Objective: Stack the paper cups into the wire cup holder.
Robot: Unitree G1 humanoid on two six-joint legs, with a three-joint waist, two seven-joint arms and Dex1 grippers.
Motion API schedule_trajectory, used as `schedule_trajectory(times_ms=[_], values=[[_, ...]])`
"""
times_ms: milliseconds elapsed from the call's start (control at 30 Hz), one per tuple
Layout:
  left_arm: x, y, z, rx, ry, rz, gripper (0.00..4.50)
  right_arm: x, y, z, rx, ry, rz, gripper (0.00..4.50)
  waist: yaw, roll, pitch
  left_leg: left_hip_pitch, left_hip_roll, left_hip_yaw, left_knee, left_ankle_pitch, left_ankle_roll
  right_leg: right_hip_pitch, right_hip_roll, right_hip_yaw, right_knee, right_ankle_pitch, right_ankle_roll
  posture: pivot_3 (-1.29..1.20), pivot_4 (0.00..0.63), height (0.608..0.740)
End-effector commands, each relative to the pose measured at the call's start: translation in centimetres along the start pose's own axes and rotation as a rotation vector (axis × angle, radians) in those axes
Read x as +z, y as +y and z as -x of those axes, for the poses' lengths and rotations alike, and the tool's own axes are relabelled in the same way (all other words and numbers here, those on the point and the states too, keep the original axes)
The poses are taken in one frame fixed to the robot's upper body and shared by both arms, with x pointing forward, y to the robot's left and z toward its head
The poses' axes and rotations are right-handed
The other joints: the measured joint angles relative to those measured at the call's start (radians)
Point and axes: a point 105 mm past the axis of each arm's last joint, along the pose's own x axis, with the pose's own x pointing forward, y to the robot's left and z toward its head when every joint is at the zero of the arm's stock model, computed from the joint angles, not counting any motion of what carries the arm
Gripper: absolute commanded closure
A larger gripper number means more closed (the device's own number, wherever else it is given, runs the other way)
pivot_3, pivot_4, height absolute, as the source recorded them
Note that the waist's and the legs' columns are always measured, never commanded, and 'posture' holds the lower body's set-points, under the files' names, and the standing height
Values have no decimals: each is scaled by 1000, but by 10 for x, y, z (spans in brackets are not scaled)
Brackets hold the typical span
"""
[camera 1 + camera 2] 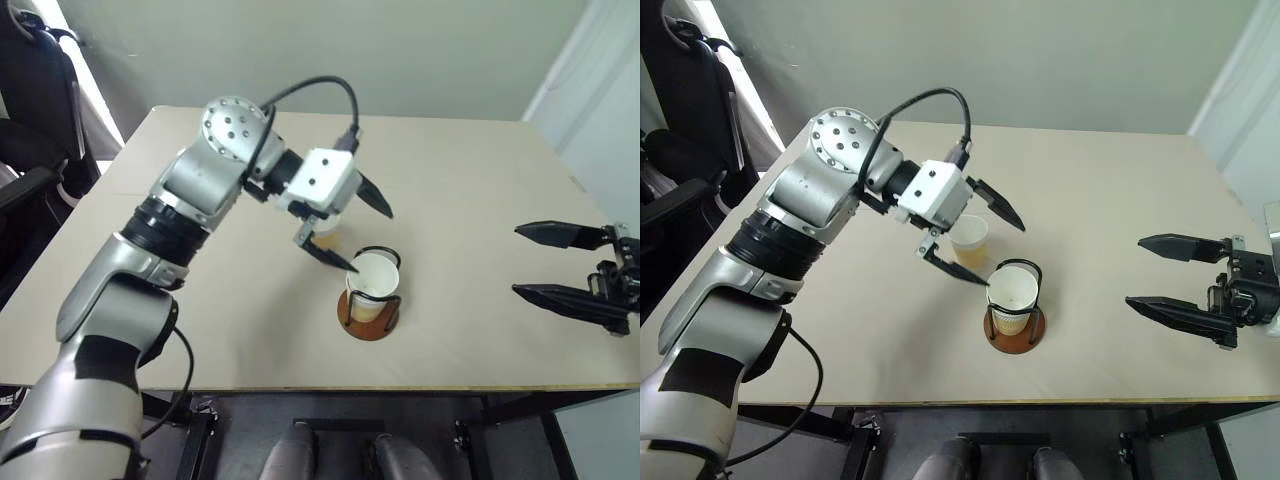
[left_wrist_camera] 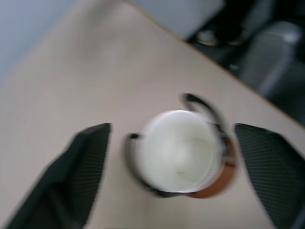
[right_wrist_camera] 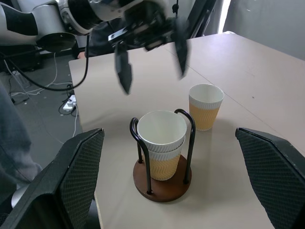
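Note:
The paper cup [image 1: 327, 238] behind the holder will go in nearly up to its rim when the robot lowers it, because the upper cup's opening [image 1: 375, 272] is wide open and empty.
The wire cup holder [image 3: 162, 183], black wire loops on a reddish-brown disc, stands near the table's front middle. Two nested paper cups [image 3: 163, 138] sit in it, the upper one riding high with its white rim at the top of the loops. A third paper cup [image 1: 970, 240] stands upright on the table just behind the holder. My left gripper [image 1: 352, 228] hovers a little above and behind the holder, open, with nothing between its fingers [image 3: 123, 71]. Off to the right, my right gripper [image 1: 519, 261] is open and empty, well clear of the holder.
The beige table [image 1: 480, 170] reaches back to a pale wall. Its front edge [image 1: 400, 388] runs just in front of the holder. A black chair [image 1: 30, 100] stands off the table's left side.

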Motion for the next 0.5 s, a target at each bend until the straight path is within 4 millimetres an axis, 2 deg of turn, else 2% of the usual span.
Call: schedule_trajectory(times_ms=[33, 100, 300, 500], values=[[-48, 11, 38, 192, 154, 159, 39, 7, 0, 2, -19, 1, 47, 0, -2, 2, -1, 0, 0, 0, 0, 0, 0, 0, 0, 0, 0, 0, 0, 0, 150, 740], [-71, 10, 46, 262, 206, 214, 39, 5, 1, 3, -19, 5, 45, 0, -3, 2, -1, 0, 0, 0, -1, 0, 0, -1, 0, 0, 0, 0, 0, 0, 150, 740], [-88, 16, 41, 329, 169, 311, 39, 6, 2, 6, -26, 13, 50, 0, 15, 2, -1, -9, -1, 0, 2, 0, 1, -7, 0, 0, -2, 2, 2, 0, 150, 740], [-101, 4, 13, 236, 177, 366, 39, 6, 2, 7, -37, 16, 53, 0, 17, 2, 0, -12, -1, 2, 5, -2, 5, -7, -1, 2, -4, 3, 5, 0, 150, 740]])
